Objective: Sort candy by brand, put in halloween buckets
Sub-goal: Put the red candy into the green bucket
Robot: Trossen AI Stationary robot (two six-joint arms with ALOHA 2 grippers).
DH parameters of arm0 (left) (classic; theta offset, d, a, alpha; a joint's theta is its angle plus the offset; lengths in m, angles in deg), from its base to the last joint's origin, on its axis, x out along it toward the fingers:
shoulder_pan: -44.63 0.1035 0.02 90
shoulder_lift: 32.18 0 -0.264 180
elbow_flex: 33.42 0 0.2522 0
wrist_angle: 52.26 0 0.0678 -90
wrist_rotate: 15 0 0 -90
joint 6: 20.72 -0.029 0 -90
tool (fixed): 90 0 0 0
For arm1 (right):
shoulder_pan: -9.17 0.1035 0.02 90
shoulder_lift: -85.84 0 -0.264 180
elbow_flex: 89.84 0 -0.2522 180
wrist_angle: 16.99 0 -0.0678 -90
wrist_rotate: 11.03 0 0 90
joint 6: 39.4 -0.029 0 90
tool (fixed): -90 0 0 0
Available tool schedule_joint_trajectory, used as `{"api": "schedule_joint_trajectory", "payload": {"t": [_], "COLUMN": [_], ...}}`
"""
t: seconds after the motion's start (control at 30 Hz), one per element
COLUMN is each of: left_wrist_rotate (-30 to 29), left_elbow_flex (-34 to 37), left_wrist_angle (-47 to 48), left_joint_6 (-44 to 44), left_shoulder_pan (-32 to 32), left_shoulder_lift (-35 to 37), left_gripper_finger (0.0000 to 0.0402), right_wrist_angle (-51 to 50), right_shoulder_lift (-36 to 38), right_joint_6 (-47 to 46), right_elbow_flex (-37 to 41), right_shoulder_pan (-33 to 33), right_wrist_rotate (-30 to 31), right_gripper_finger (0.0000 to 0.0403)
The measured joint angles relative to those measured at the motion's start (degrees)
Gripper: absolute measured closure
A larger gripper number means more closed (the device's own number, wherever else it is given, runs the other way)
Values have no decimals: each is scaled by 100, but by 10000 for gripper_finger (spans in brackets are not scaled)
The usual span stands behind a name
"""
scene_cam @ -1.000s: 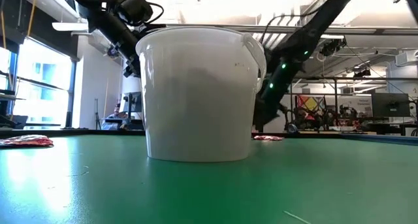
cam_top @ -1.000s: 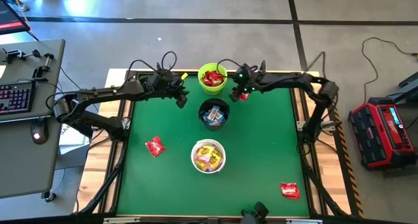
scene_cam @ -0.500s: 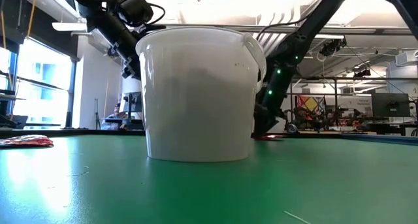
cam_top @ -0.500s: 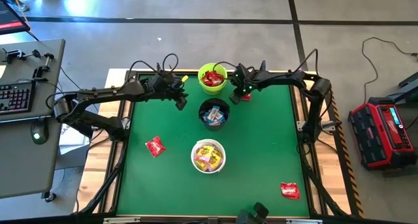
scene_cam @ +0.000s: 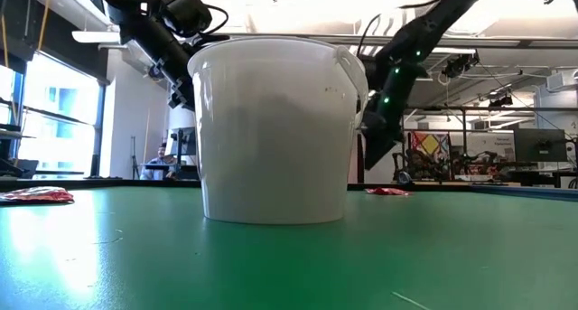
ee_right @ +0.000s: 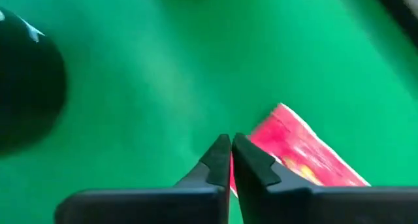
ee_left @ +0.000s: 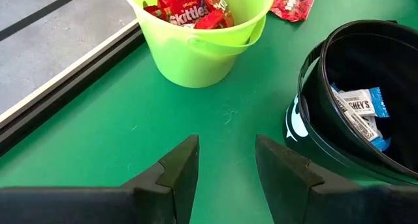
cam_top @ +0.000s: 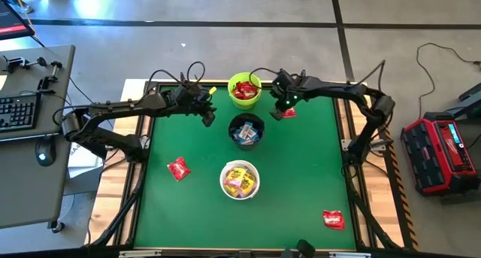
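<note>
The flat red candy packet (ee_right: 300,152) is beside my right gripper's shut, empty, hanging fingers, so I should open the fingers and close them low around the packet's near edge (ee_right: 258,131) before I move off.
Three halloween buckets stand in a line down the mat's middle: lime green (cam_top: 245,89) holding red candy, black (cam_top: 246,130) holding blue-and-white candy, white (cam_top: 240,180) holding yellow candy. A red candy packet (ee_right: 307,155) lies flat on the mat right of the green bucket. My right gripper (ee_right: 230,144) hangs shut just above the mat beside that packet's edge, with nothing between its fingers. My left gripper (ee_left: 225,155) hovers open over the mat, left of the green bucket (ee_left: 199,34) and the black bucket (ee_left: 353,100).
Two more red packets lie on the mat, one left of the white bucket (cam_top: 178,168) and one near the front right corner (cam_top: 333,219). A wooden rim (cam_top: 135,175) frames the mat. In the low view the white bucket (scene_cam: 275,129) hides the other two.
My right gripper has closed its fingers and risen off the mat, tipping more steeply downward. The red packet beside it stays flat on the mat but has slid a little toward the table's right edge.
</note>
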Motion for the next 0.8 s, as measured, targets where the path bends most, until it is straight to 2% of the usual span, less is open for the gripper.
{"api": "schedule_joint_trajectory", "payload": {"t": [0.13,0.3,0.4,0.53,0.8], "left_wrist_rotate": [0,1,1,0,-26], "left_elbow_flex": [0,0,0,0,0], "left_wrist_angle": [2,4,4,6,6], "left_joint_6": [0,0,0,0,0], "left_shoulder_pan": [0,-3,-26,-101,-210], "left_shoulder_lift": [0,0,0,0,0], "left_gripper_finger": [259,259,259,259,259], "right_wrist_angle": [-581,-389,-140,189,827], "right_shoulder_lift": [63,53,27,25,27], "right_joint_6": [589,982,982,980,970], "right_elbow_flex": [2,150,282,593,1147], "right_shoulder_pan": [99,262,283,265,270], "right_wrist_rotate": [275,312,325,365,424], "right_gripper_finger": [355,278,252,254,303]}}
